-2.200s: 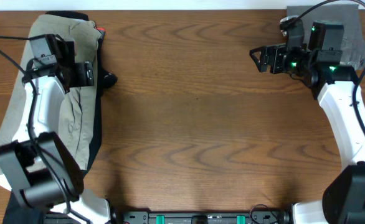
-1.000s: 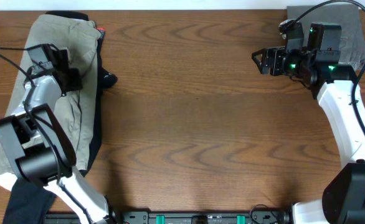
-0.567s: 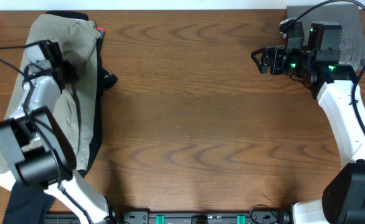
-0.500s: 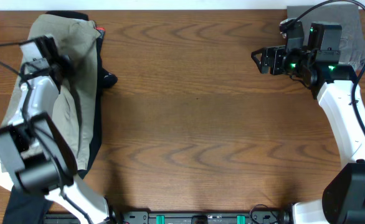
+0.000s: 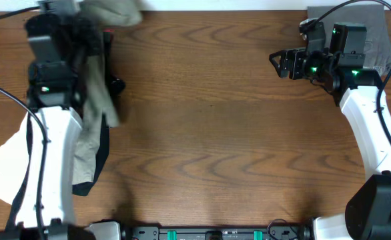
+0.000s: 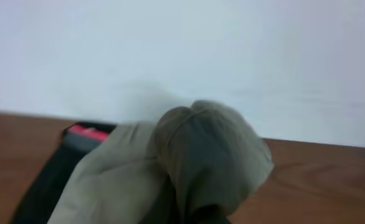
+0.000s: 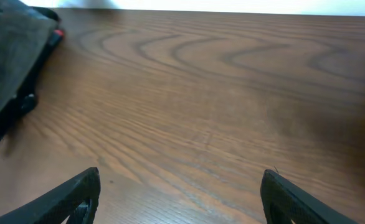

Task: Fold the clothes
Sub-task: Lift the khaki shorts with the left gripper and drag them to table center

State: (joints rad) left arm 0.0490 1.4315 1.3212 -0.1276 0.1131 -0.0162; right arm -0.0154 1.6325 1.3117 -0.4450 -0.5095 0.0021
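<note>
The khaki trousers are hanging over the dark clothes (image 5: 101, 107), a long way from my right gripper, so next my left gripper swings them over onto the open wood (image 5: 229, 107) before the folding.
The pale khaki trousers (image 5: 97, 100) lie over dark clothes (image 5: 97, 170) at the table's left. Their upper end (image 5: 115, 11) is lifted and bunched at the far edge. My left gripper (image 5: 82, 18) is shut on that bunch. In the left wrist view the gathered khaki cloth (image 6: 201, 158) fills the bottom and hides the fingers. My right gripper (image 5: 279, 65) hangs open over bare wood at the back right, far from the trousers. Both of its fingertips (image 7: 80, 196) stand wide apart with nothing between them in the right wrist view (image 7: 182, 202).
A grey folded garment (image 5: 382, 30) lies under the right arm at the back right corner. White cloth (image 5: 1, 172) spreads at the left edge. A red tag (image 5: 109, 32) shows on the dark pile (image 7: 8, 62). Brown wood table (image 5: 215, 133) spans the middle.
My left arm has swung up and lifted the trousers' upper end off the pile toward the far edge. The cloth now hangs from the gripper. The right arm has stayed put.
</note>
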